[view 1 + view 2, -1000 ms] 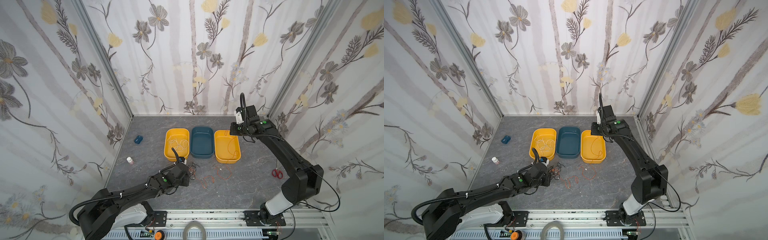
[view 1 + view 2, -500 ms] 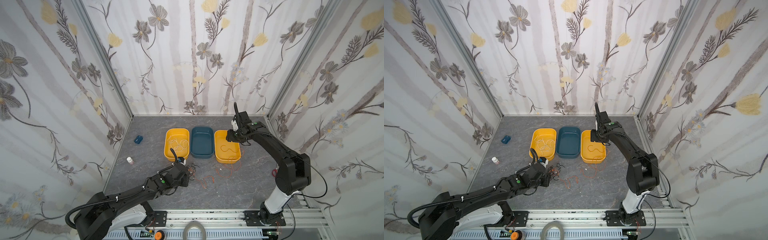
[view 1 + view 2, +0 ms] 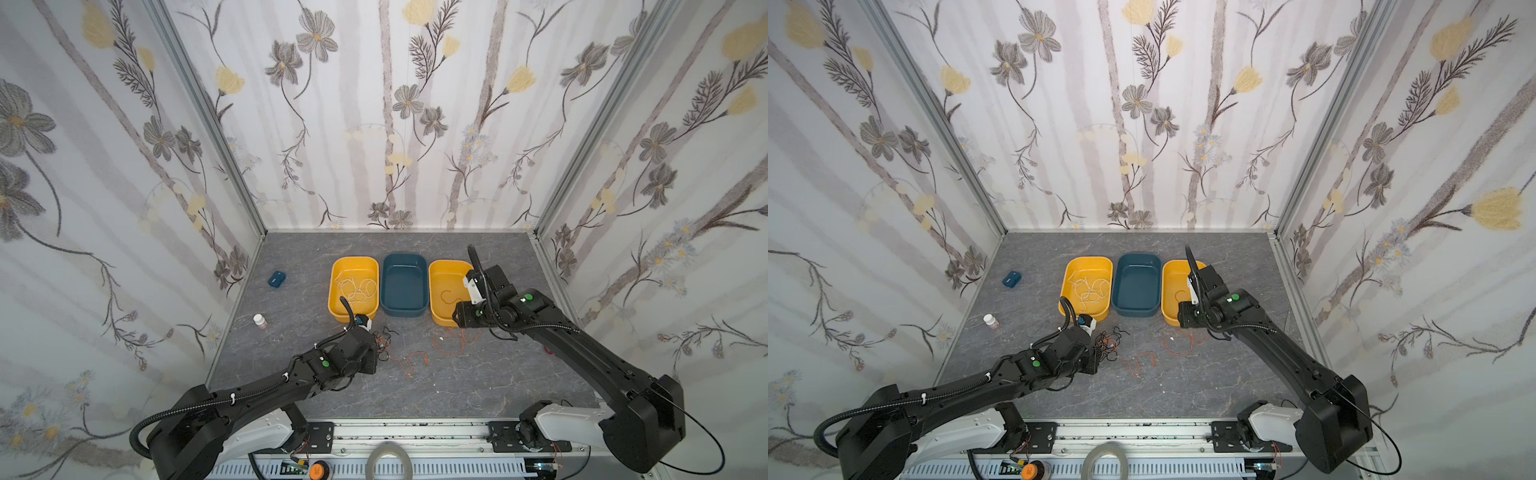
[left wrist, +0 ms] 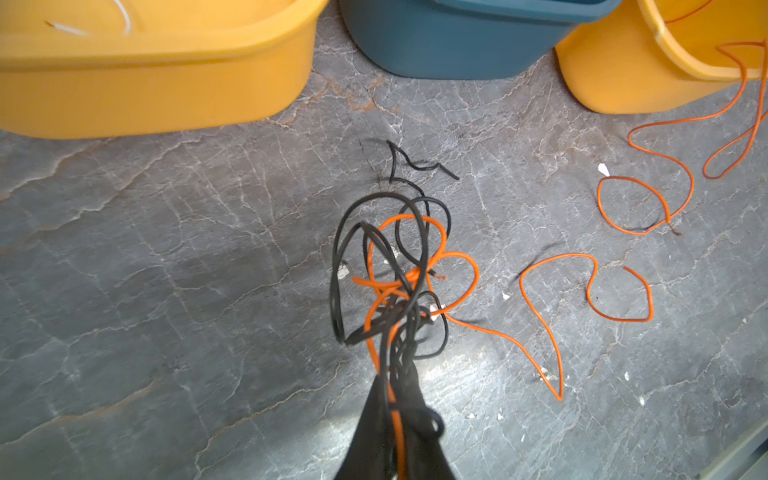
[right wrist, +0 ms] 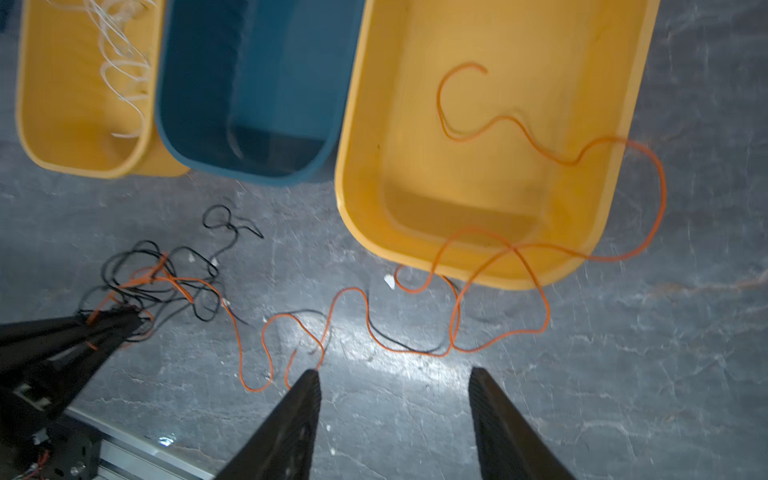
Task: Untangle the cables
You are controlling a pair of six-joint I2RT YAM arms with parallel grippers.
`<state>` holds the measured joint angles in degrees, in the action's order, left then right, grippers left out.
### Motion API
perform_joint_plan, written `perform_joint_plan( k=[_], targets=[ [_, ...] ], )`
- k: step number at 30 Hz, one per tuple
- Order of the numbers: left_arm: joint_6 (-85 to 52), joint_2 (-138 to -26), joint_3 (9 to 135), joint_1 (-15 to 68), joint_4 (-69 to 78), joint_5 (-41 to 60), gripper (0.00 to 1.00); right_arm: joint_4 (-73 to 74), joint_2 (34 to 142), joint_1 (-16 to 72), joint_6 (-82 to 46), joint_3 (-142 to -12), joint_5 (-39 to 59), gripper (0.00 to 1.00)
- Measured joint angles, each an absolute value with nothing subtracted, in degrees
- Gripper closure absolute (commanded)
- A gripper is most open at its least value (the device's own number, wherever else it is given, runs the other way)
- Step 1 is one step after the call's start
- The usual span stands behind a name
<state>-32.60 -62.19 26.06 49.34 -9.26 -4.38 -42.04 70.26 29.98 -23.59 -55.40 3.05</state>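
Note:
A loose orange end [image 5: 293, 353] can be seen short of the tangle, so the orange cable over the bin rim [image 5: 513, 247] should come free when I lift it.
A tangle of black and orange cables [image 4: 409, 274] hangs from my left gripper [image 4: 395, 382], which is shut on it just above the table; in a top view the tangle [image 3: 384, 336] lies in front of the left yellow bin [image 3: 332, 291]. One long orange cable [image 5: 505, 118] starts inside the right yellow bin [image 3: 434, 291], drapes over its rim and ends on the table short of the tangle. White cables [image 3: 357, 286] lie in the left yellow bin. My right gripper [image 5: 395, 374] is open and empty above the table, in front of the right bin.
An empty blue bin [image 3: 405, 255] stands between the two yellow ones. A small blue object [image 3: 276, 278] and a small white bottle [image 3: 259, 321] lie at the left of the table. Patterned walls close in three sides.
My right gripper has opened and let go of the orange cable, whose end now lies in the right bin. That arm has come down and back toward the front. The left arm has barely moved.

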Motion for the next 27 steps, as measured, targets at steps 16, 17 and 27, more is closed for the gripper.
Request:
perform_joint_plan(
  k=[16,17,27],
  targets=[
    [-32.8,-64.2,26.1,49.4,-8.8,-3.2,0.9,-24.3,81.0,30.3,-28.0,-39.1,2.3,0.54],
    [-32.9,-64.3,26.1,49.4,-8.8,-3.2,0.9,-23.7,81.5,30.4,-28.1,-39.0,2.1,0.58],
    [-33.0,-65.6,26.3,49.4,-8.7,-3.2,0.9,-20.6,82.3,30.8,-28.6,-37.9,0.9,1.0]
  ],
)
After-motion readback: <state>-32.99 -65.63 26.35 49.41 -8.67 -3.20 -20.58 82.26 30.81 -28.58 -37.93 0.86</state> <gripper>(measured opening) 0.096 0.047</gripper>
